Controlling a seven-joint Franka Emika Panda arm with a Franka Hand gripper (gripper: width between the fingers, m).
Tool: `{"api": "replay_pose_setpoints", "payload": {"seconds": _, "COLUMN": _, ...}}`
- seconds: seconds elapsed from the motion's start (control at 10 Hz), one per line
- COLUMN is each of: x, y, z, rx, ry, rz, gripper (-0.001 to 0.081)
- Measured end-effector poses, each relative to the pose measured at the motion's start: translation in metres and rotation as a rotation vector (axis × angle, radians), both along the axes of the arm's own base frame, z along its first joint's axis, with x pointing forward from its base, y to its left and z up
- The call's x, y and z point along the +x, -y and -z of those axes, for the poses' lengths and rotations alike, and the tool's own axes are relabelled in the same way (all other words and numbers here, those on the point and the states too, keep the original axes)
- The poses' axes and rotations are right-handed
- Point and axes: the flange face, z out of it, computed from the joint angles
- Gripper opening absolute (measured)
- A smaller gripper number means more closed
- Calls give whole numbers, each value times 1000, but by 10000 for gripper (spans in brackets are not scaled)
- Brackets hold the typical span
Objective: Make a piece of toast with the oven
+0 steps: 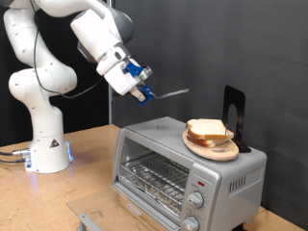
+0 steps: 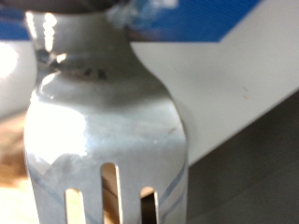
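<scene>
The spatula is level and high above the bread slices, so my gripper should pull back, tilt the spatula's front edge down and move in low at the bread slices' edge.
My gripper hangs above and to the exterior view's left of the oven. It is shut on a metal spatula that sticks out level towards the exterior view's right. The spatula fills the wrist view, with its slots at the frame's bottom edge. The silver oven has two round knobs and a wire rack in plain sight. Its glass door appears folded down open. Bread slices lie stacked on a round wooden plate on the oven's top. No single slice lies apart from them.
A black upright stand stands behind the plate on the oven top. The robot's white base stands on the wooden table at the exterior view's left. A black curtain closes off the back.
</scene>
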Motion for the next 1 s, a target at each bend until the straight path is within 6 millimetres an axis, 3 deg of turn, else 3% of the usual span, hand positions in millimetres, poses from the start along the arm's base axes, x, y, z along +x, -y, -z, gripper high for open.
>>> {"api": "replay_pose_setpoints", "payload": {"seconds": 0.5, "x": -18, "y": 75, "z": -8, "rx": 11, "ry": -93, "rz": 54, "gripper": 404}}
{"api": "replay_pose_setpoints", "payload": {"seconds": 0.7, "x": -14, "y": 68, "z": -13, "rx": -33, "ry": -61, "rz": 34, "gripper": 404}}
{"api": "replay_pose_setpoints", "payload": {"seconds": 0.8, "x": -12, "y": 54, "z": -16, "rx": -90, "ry": -91, "rz": -3, "gripper": 404}}
{"api": "replay_pose_setpoints", "payload": {"seconds": 1.0, "x": 0, "y": 33, "z": -30, "rx": -195, "ry": -283, "rz": -28, "gripper": 404}}
